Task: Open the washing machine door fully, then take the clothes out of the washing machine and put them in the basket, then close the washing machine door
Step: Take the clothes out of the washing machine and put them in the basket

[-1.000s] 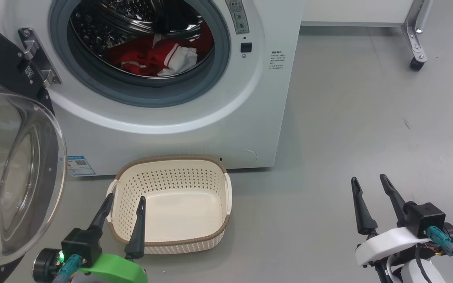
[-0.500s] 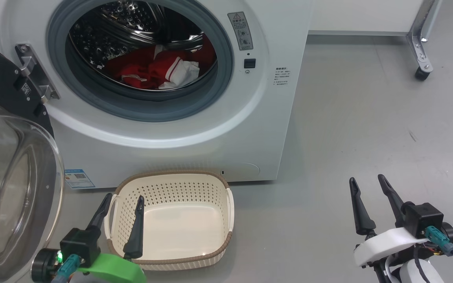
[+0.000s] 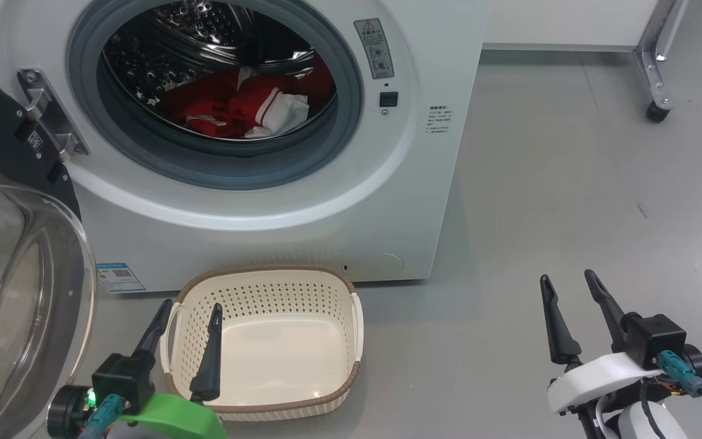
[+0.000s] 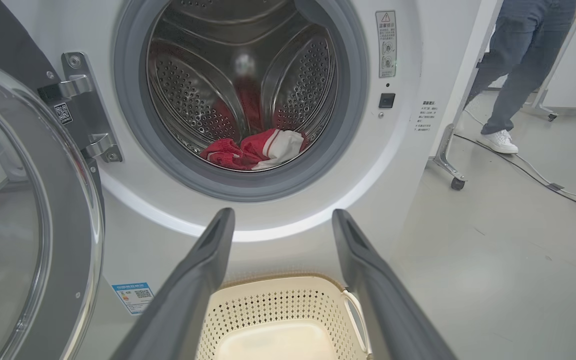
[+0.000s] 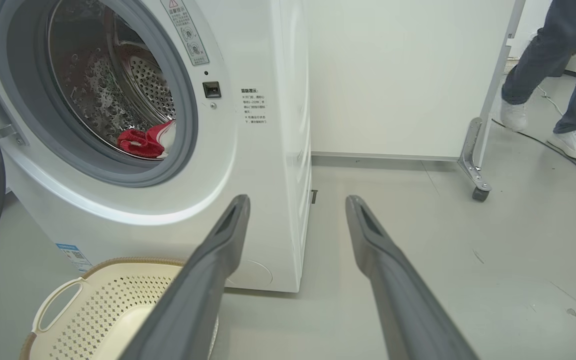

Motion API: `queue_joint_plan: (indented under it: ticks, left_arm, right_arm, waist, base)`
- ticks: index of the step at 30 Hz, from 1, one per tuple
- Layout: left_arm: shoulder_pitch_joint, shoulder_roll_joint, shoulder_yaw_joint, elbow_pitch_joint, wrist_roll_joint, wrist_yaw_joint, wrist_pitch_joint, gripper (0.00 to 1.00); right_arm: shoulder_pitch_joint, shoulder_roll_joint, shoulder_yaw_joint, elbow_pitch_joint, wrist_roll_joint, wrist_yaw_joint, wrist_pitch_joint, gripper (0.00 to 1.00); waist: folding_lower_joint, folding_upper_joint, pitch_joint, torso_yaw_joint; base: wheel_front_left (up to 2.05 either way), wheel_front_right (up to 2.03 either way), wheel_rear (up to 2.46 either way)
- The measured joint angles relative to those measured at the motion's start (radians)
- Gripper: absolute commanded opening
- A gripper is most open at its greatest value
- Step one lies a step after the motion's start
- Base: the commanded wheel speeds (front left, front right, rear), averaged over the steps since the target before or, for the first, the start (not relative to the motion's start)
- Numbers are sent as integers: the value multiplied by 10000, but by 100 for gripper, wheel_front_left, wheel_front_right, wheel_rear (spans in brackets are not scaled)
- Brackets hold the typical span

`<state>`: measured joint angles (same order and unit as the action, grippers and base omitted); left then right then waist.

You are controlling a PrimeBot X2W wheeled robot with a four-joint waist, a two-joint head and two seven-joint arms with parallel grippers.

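Note:
I can see a dip (image 3: 229, 119) between the red-and-white striped fold and the red heap (image 3: 206, 124), so that heap will stay in the drum when I pull the striped fold out.
The white washing machine (image 3: 302, 213) (image 4: 418, 60) (image 5: 268, 165) stands with its door (image 3: 16, 292) (image 4: 23, 235) swung wide to the left, glass bowl facing out. Red and white clothes (image 3: 247, 107) (image 4: 255, 150) (image 5: 145, 141) lie low in the steel drum. The cream basket (image 3: 320, 390) (image 4: 278, 310) (image 5: 93, 300) sits empty on the floor before the washer. My left gripper (image 3: 191, 308) (image 4: 280, 215) hangs open over the basket's near left corner. My right gripper (image 3: 567, 279) (image 5: 295, 200) stands open over bare floor to the right, holding nothing.
A person's legs in blue trousers and white shoes (image 4: 505, 140) (image 5: 573, 142) stand behind the washer to the right. A metal frame leg on a castor (image 3: 655, 110) (image 5: 478, 192) and a cable (image 4: 543, 180) lie on the grey floor there.
The head view has shifted, so the washer and basket sit a little lower in it. Both grippers stay open and hardly move.

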<state>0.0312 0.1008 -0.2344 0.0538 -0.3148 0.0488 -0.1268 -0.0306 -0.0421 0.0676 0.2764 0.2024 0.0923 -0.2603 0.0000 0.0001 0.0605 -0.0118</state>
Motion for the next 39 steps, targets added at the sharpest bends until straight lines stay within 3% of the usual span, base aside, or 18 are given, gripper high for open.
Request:
queue_joint_plan:
  ticks: [17,30,39]
  left_arm:
    - [-545,-8,-303,148,-4,-199,322,100]
    - [-3232,-173,-301,1845,-395,-558,1450,100]
    - [-6148,-100,405,3014,-943,-803,2481,100]
  right_arm:
    - [-105,0,21,-383,0,-59,0,100]
    - [-1294,-10,431,-813,109,-67,0,100]
    - [-2039,-27,957,-949,616,-84,0,100]
  waist:
    - [0,0,795,-15]
    - [0,0,2293,-231]
    - [3,0,3418,-795]
  base:
    - [0,0,0]
    - [0,0,0]
    - [0,0,0]
